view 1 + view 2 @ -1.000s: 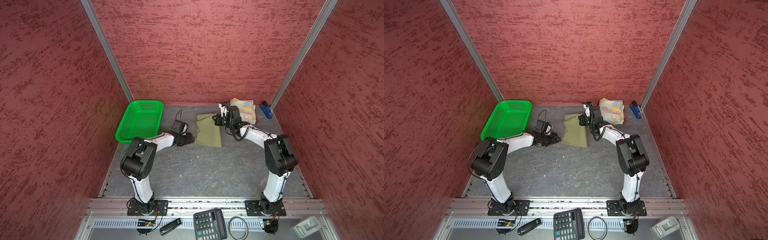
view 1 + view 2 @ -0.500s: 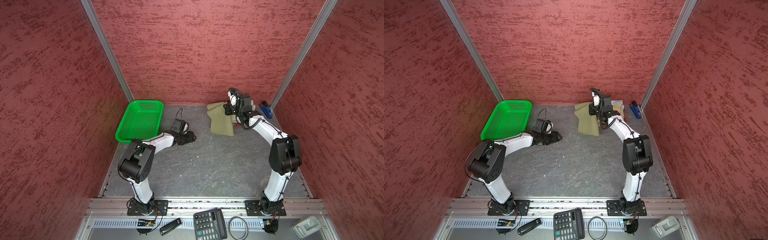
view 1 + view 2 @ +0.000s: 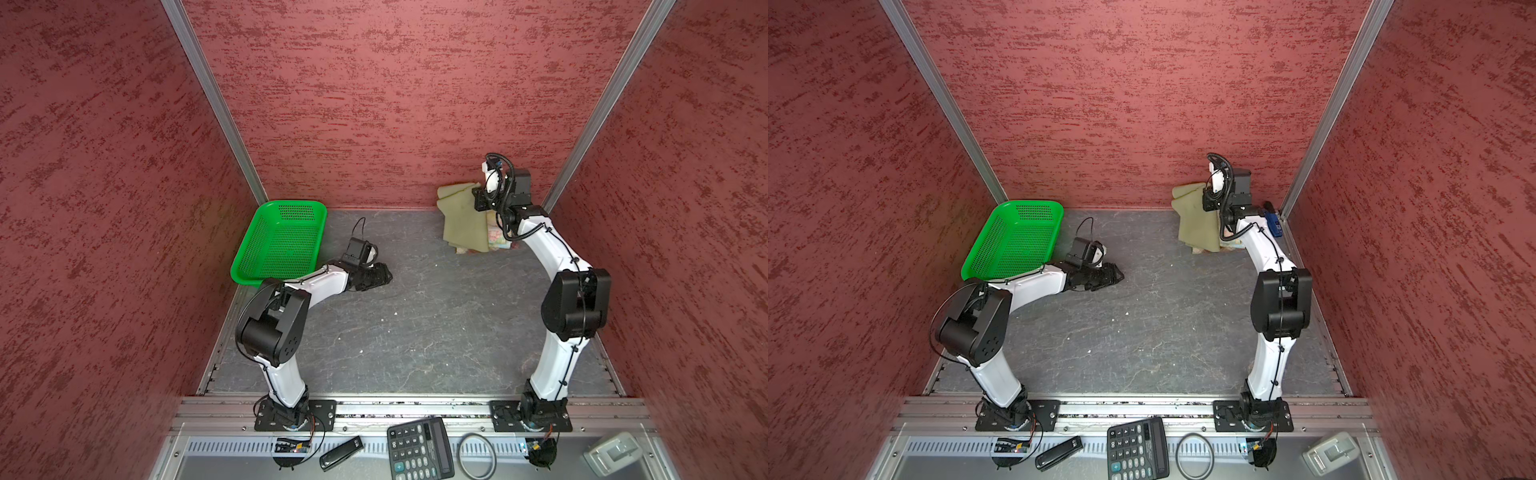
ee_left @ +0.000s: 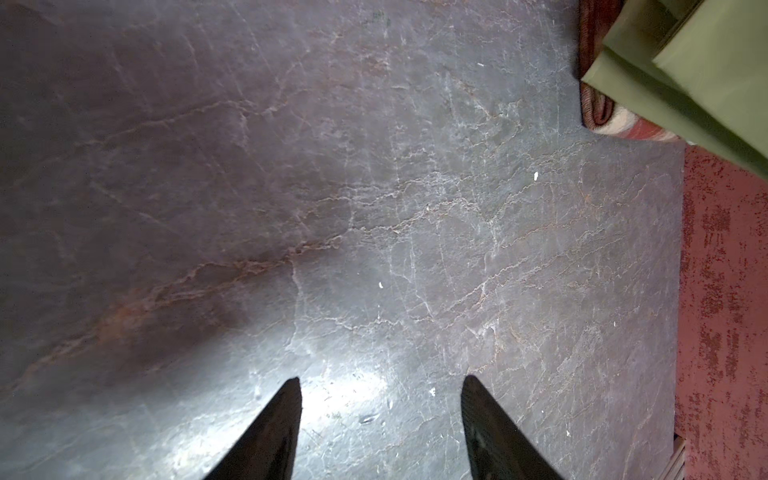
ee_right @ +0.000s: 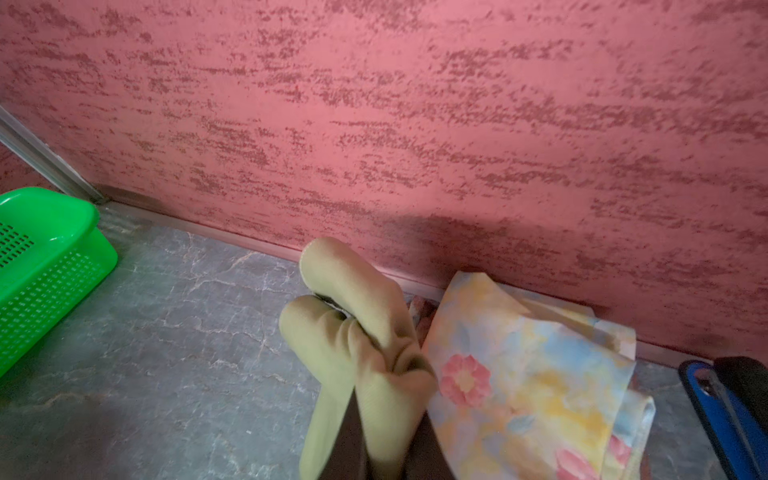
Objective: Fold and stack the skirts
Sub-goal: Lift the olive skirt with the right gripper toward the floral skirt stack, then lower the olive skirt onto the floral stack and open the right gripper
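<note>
The olive-khaki skirt [image 3: 462,220] hangs beyond one side of the stack, so I should use my right gripper to pull its bunched edge across the floral skirt [image 5: 524,364] before opening.
The olive-khaki skirt [image 3: 463,224] [image 3: 1198,224] hangs folded from my right gripper [image 3: 478,199] [image 3: 1206,201], which is raised at the back right and shut on its bunched top edge [image 5: 357,332]. Its lower part drapes over the floral skirt [image 5: 532,374] [image 3: 496,239], which lies folded against the back wall. A corner of the plaid skirt [image 4: 602,112] [image 3: 1198,250] shows under them. My left gripper [image 3: 384,276] [image 3: 1117,276] [image 4: 380,382] is open and empty, low over the bare table and well left of the skirts.
A green mesh basket [image 3: 282,203] [image 3: 1025,203] [image 5: 50,199] stands at the back left, beside my left arm. A blue tool [image 3: 1274,224] [image 5: 715,407] lies in the back right corner. A calculator [image 3: 419,451] and small items sit on the front ledge.
My right gripper has carried the olive skirt up and to the right, from the middle of the table to above the floral skirt. My left gripper, earlier at the skirt's edge, now stands apart from it.
</note>
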`<state>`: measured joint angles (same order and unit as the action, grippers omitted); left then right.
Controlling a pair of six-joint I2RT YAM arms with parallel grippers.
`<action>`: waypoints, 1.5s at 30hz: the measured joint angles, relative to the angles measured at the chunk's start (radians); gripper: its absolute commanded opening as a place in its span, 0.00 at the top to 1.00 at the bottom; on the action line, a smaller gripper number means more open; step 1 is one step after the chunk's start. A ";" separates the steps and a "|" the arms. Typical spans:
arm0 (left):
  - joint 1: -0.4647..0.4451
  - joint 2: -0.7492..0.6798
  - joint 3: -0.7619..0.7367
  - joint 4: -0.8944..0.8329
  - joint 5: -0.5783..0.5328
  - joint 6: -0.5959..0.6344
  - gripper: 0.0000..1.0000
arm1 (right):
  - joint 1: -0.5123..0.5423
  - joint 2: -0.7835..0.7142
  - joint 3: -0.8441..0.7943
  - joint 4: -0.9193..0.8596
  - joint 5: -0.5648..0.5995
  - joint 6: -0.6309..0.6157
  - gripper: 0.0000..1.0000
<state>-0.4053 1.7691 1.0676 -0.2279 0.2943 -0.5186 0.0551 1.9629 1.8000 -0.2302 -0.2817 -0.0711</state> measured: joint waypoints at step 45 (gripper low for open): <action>-0.034 0.013 0.116 -0.111 -0.031 0.019 0.34 | -0.209 0.439 0.447 -0.092 -0.020 -0.041 0.17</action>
<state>-0.4397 1.7821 1.1831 -0.3389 0.2630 -0.4992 -0.1543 2.4023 2.2467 -0.3218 -0.3016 -0.1123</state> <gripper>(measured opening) 0.638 0.664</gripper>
